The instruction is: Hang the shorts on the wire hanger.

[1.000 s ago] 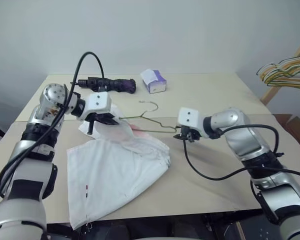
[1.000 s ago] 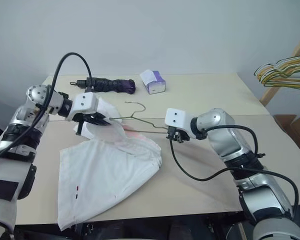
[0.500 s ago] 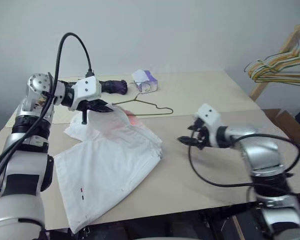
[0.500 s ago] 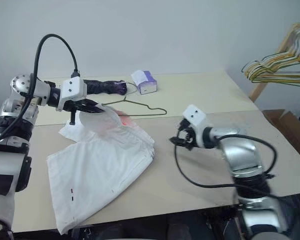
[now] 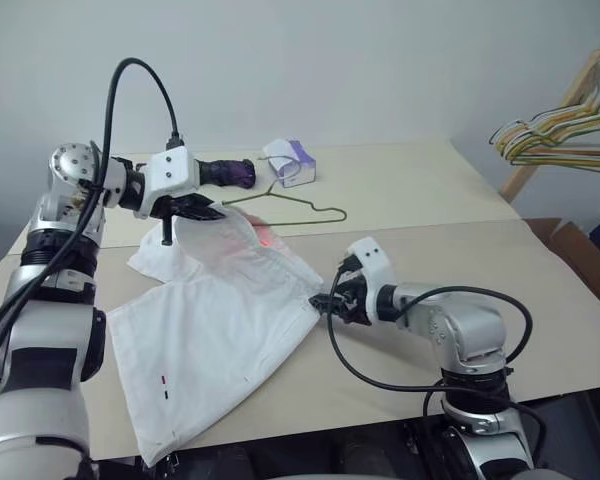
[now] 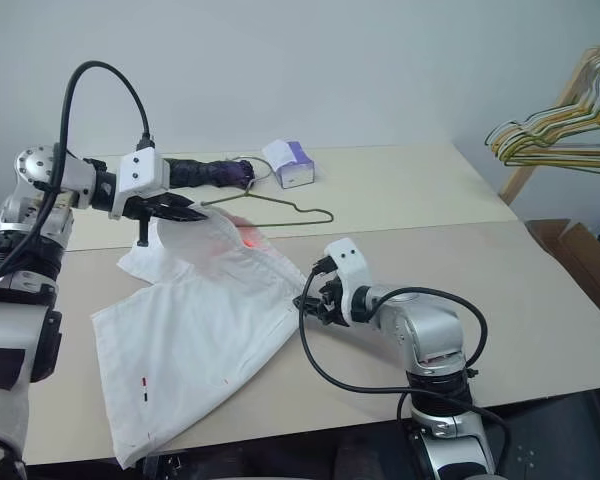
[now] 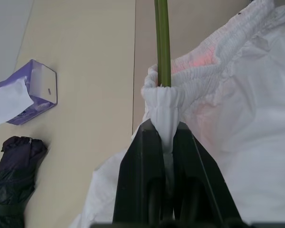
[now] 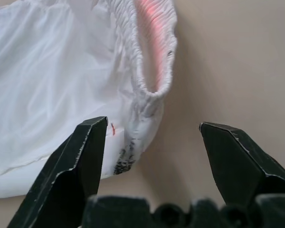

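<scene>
A pink glow (image 5: pixel 267 236) colours the inside of the shorts' gathered waistband (image 5: pixel 296 268). I will therefore expect a bright orange drawstring hidden inside when I lift it.
The white shorts (image 5: pixel 220 320) lie spread on the table, their gathered waistband lifted at the far left. My left gripper (image 5: pixel 208 211) is shut on a bunch of that waistband (image 7: pixel 164 102). The wire hanger (image 5: pixel 300 207) runs out of the same bunch and reaches right, low over the table. In the left wrist view the hanger's wire (image 7: pixel 161 42) rises from the pinched cloth between the fingers (image 7: pixel 137 180). My right gripper (image 5: pixel 323 301) stands open at the waistband's near right corner (image 8: pixel 147 95). That corner lies between its spread fingers (image 8: pixel 80 152), which do not touch it.
A purple tissue box (image 5: pixel 292 163) and a dark folded umbrella (image 5: pixel 225 172) lie at the table's far side behind the hanger. A bunch of coloured hangers on a wooden rack (image 5: pixel 560 130) stands off the table's right. The table (image 5: pixel 460 200) shows bare top on the right.
My right gripper has left the hanger's right end, rolled its wrist and come back and left to the shorts' waistband corner. The left gripper has lifted the waistband slightly. The camera has shifted.
</scene>
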{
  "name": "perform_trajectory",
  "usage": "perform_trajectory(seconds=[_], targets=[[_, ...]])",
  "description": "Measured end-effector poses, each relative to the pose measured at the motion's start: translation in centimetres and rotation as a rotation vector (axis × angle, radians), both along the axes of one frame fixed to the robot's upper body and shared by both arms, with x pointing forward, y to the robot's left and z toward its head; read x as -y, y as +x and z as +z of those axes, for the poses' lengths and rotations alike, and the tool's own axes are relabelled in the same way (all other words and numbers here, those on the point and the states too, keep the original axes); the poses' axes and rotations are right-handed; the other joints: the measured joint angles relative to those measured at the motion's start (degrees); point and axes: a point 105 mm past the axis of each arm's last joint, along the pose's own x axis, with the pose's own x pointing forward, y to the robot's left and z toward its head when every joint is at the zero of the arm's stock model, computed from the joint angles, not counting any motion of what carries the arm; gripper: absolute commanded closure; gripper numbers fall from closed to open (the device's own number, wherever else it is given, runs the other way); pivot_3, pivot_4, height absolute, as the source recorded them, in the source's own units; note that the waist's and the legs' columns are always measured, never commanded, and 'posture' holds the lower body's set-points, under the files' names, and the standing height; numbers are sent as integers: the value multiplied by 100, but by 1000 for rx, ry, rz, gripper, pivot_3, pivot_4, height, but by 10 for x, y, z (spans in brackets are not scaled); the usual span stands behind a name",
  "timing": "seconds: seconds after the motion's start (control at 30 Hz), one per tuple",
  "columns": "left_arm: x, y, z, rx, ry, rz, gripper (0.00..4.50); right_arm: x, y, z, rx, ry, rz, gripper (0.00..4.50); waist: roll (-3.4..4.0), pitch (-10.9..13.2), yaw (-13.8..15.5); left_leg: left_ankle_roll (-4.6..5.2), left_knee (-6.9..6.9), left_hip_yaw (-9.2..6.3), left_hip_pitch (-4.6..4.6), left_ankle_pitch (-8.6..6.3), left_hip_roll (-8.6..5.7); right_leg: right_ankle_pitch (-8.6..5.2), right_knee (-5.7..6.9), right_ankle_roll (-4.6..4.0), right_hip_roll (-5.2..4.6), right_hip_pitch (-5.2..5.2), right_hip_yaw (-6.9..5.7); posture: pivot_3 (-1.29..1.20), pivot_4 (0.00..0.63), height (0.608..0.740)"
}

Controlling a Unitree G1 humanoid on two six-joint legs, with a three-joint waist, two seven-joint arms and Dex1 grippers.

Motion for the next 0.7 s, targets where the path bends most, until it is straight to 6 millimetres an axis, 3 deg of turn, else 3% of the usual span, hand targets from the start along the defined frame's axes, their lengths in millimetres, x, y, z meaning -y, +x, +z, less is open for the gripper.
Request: perform_trajectory(seconds=[0.27, 0.53, 0.7], targets=[[-1, 0, 2, 4, -6, 2, 4500, -12, 2, -3, -9, -8, 34, 4470, 0, 0, 20, 0, 0, -1, -4, 0, 0, 0, 2, 0, 0, 0, -1, -30, 0, 740], [-3, -17, 3, -31, -43, -86, 4500, 15, 12, -7, 85, -121, -6, 4470, 0, 0, 20, 1, 0, -1, -4, 0, 0, 0, 0, 1, 0, -1, 0, -32, 0, 740], [-3, -32, 5, -67, -58, -158, 4500, 54, 35, 10, 210, -201, -62, 4470, -1, 0, 22, 1, 1, 0, 0, -1, -1, -1, -7, 1, 0, 2, 5, -33, 0, 740]])
